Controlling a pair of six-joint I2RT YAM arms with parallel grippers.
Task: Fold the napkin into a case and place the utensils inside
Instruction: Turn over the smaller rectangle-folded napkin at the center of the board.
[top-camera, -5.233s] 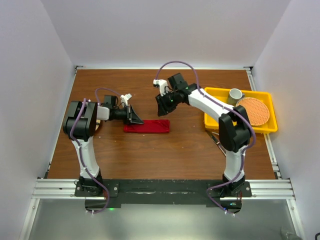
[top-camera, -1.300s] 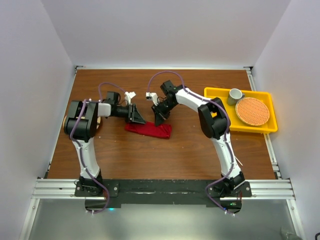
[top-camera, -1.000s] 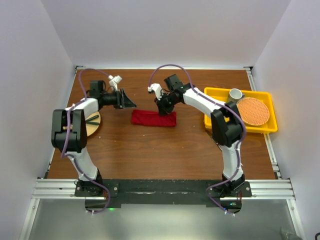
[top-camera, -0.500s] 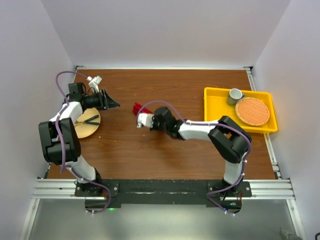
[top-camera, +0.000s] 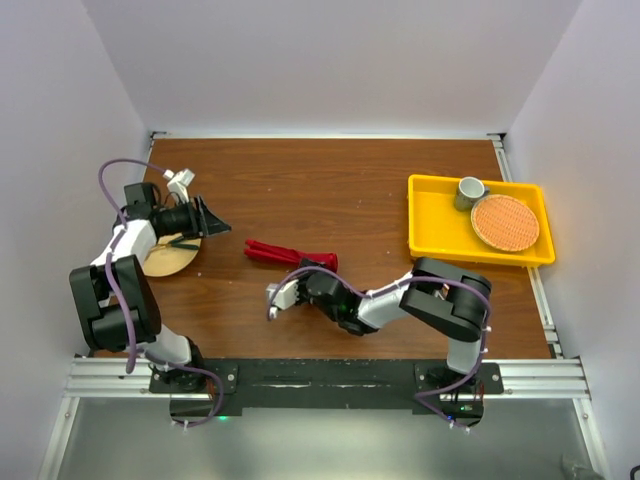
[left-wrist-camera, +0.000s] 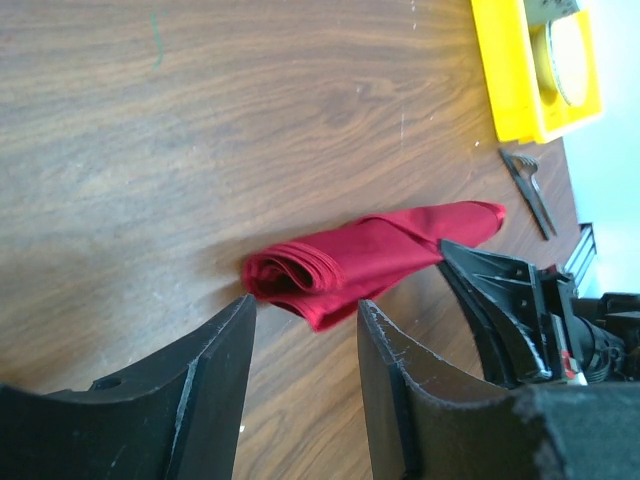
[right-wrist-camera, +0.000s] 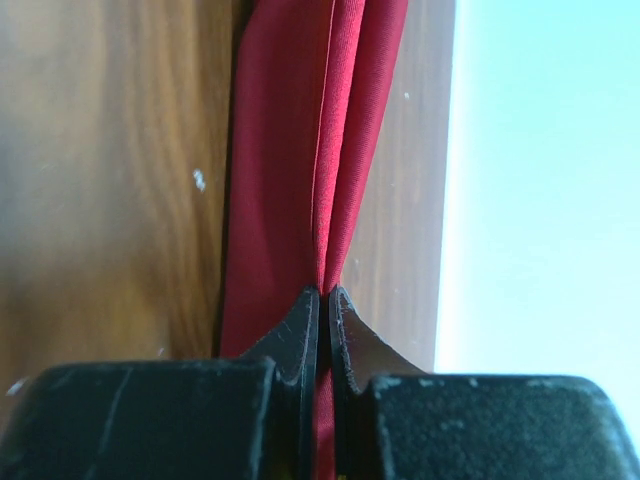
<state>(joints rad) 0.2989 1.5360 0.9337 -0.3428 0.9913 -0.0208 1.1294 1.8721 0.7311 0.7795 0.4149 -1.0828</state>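
Next, my left gripper turns the folded napkin (top-camera: 288, 255) lengthwise, swinging its layered end (top-camera: 251, 250) away, before placing the utensils, because the napkin lies crosswise on the brown table.
The deep-red napkin (top-camera: 285, 253) lies folded in a narrow strip on the brown table, left of centre. My right gripper (top-camera: 322, 268) is shut on its near long edge, partway along; the right wrist view shows the cloth (right-wrist-camera: 280, 150) pinched between the jaws (right-wrist-camera: 325, 292). The strip's layered left end (left-wrist-camera: 295, 275) faces my left gripper (left-wrist-camera: 303, 312), which stands open and short of it with nothing held. Seen from above, the left gripper (top-camera: 220, 228) hovers by the far left. Thin metal utensils (left-wrist-camera: 530, 190) lie on the table beyond the napkin; the right arm hides them from above.
A yellow tray (top-camera: 432, 215) at the right holds a grey cup (top-camera: 471, 190) and a round orange woven mat (top-camera: 505, 222). A round wooden disc (top-camera: 165, 260) with dark sticks lies under the left arm. The right arm is folded low across the near table.
The right gripper has dragged the napkin toward the near edge and a little left, with its arm folding down low. The left gripper has swung away to the far left, over the wooden disc.
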